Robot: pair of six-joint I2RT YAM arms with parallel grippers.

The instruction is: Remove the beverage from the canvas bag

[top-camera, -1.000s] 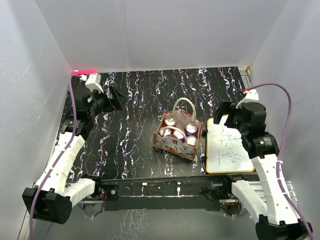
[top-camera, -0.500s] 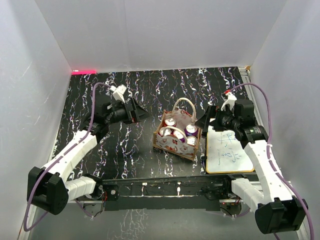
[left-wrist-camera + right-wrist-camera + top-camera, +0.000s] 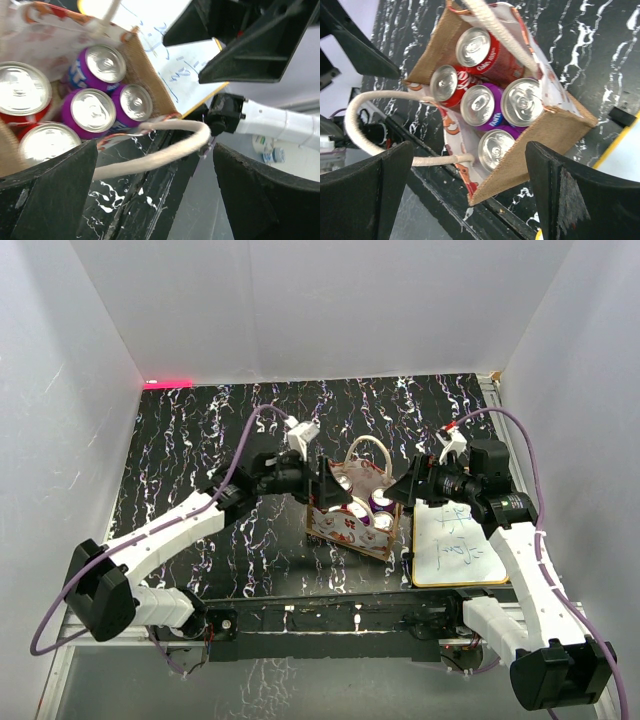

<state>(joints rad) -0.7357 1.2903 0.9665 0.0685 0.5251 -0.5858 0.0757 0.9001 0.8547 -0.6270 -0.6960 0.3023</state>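
The front cream handle (image 3: 165, 159) runs across between the left gripper's fingers, so the left gripper should first pull the handle back toward my base and then come down over the rear red can (image 3: 474, 47).
The canvas bag (image 3: 347, 530) stands mid-table, tan with cream looped handles, and holds several upright cans. In the right wrist view the bag (image 3: 555, 127) shows red cans (image 3: 476, 46) and purple cans (image 3: 522, 101). In the left wrist view the bag (image 3: 150, 82) shows purple cans (image 3: 93, 109) and red cans (image 3: 22, 90). My left gripper (image 3: 334, 490) is open above the bag's left side; one cream handle (image 3: 165, 150) crosses between its jaws (image 3: 155, 172). My right gripper (image 3: 401, 490) is open and empty above the bag's right edge, and also shows in its own wrist view (image 3: 470, 177).
A white orange-rimmed board (image 3: 455, 540) with blue writing lies right of the bag, also in the left wrist view (image 3: 165, 65). The table's front rail (image 3: 330, 615) runs close below the bag. White walls enclose the black marbled table.
My left arm has swung from the far left across to the bag, gripper now over it. My right gripper has moved left to the bag's right edge.
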